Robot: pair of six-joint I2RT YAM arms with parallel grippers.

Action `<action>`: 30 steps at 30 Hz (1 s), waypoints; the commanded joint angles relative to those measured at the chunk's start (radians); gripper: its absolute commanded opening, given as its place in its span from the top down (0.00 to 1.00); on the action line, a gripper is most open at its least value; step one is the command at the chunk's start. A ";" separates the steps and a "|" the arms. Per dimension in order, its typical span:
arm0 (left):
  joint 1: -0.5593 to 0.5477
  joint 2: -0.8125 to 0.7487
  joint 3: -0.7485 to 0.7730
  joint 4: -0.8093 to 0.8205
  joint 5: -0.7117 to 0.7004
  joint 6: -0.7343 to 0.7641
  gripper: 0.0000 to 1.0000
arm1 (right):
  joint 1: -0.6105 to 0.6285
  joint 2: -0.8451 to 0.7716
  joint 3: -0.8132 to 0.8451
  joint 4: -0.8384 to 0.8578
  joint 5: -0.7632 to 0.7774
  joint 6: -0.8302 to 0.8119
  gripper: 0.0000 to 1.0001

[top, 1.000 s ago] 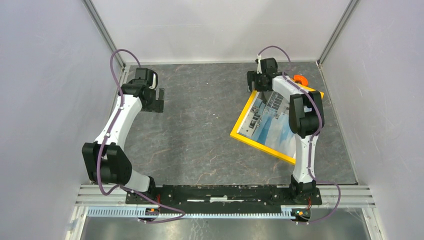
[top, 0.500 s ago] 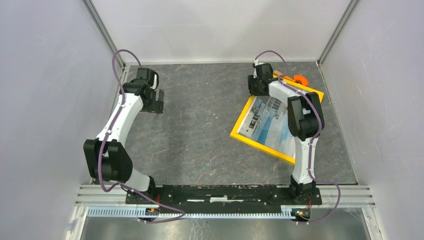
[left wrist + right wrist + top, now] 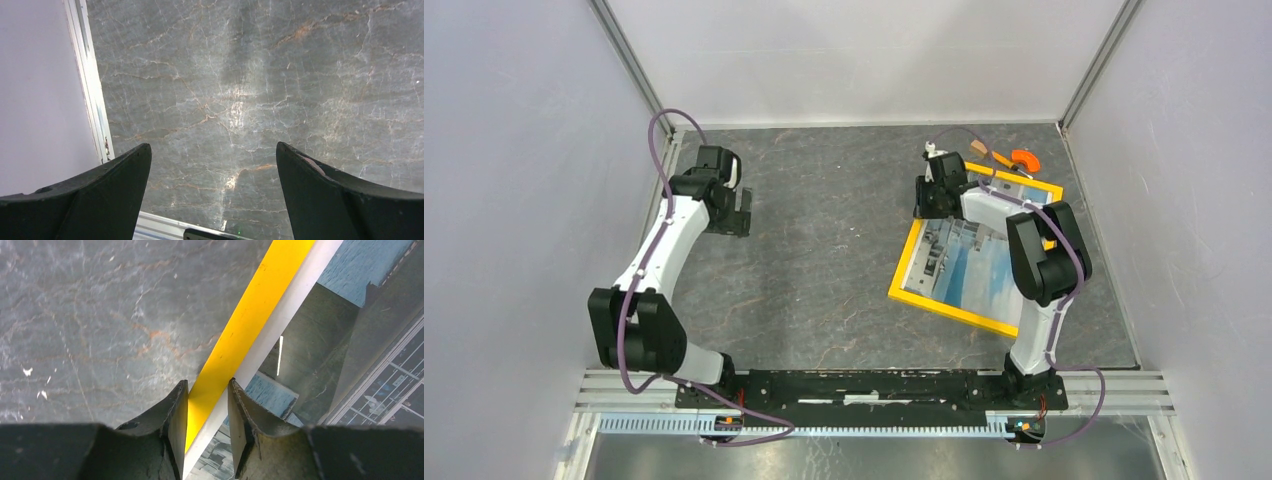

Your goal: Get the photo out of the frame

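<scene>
Next, my right gripper drags the yellow frame (image 3: 964, 262) to the middle (image 3: 869, 232) before both grippers turn it square, since it lies slanted and far from my left gripper.
The frame (image 3: 944, 307), with its bright yellow border, lies face up on the right of the table. The photo (image 3: 969, 265) of a white building and blue water sits inside it. My right gripper (image 3: 931, 200) is at the frame's left edge, short of the far corner. In the right wrist view its fingers straddle the yellow border (image 3: 252, 315) and the white mat, and the right gripper (image 3: 207, 385) is shut on that edge, with the photo (image 3: 360, 265) beyond. My left gripper (image 3: 734, 210) hangs open over bare table at the far left, nothing between the fingers of the left gripper (image 3: 212, 150).
An orange piece (image 3: 1024, 158) and a small brown piece (image 3: 977, 146) lie just beyond the frame near the back right corner. White walls close in the table on three sides. A metal rail (image 3: 90, 85) runs along the left edge.
The right gripper closed onto the frame's far left edge. The frame swung round, its near corner shifting right and its far edge moving in from the wall. The left arm barely moved.
</scene>
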 commanded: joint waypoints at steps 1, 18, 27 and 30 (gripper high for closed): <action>0.002 -0.070 -0.041 0.035 0.014 0.032 0.00 | 0.057 -0.014 -0.091 -0.147 -0.090 0.003 0.71; 0.115 -0.165 -0.099 -0.042 0.312 0.074 0.00 | 0.314 0.029 -0.029 -0.145 -0.182 -0.031 0.76; 0.280 -0.138 -0.052 -0.096 0.501 0.106 0.00 | 0.437 0.218 0.296 -0.363 -0.170 -0.378 0.87; 0.283 -0.128 -0.046 -0.096 0.516 0.109 0.00 | 0.461 0.237 0.333 -0.388 -0.151 -0.487 0.87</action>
